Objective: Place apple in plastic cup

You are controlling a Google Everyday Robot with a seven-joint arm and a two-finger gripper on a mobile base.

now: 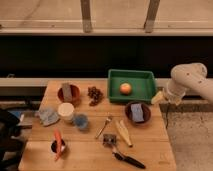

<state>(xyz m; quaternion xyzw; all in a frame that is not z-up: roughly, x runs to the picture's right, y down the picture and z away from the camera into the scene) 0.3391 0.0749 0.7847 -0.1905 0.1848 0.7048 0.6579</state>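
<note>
My gripper will lower the apple (126, 89), and the apple will fill the plastic cup's opening (81, 117) and stay in sight, because the apple looks nearly as wide as that opening.
The apple (125, 88), a small orange-yellow ball, lies inside the green tray (145, 75) at the back right of the wooden table. The plastic cup (80, 121), short and bluish, stands upright left of the table's middle, just in front of a cream-white container (65, 111). My gripper (157, 97) hangs at the end of the white arm (187, 80) by the table's right edge, just beyond the tray's front right corner. It is open, holds nothing, and is well apart from the apple and far from the cup.
A red bowl with a grey block (68, 92) and dark grapes (94, 95) sit at the back left. A dark bowl with a blue sponge (137, 112) is in front of the tray. Utensils (112, 132), a carrot in a dark cup (58, 145) and a grey cloth (48, 116) lie toward the front.
</note>
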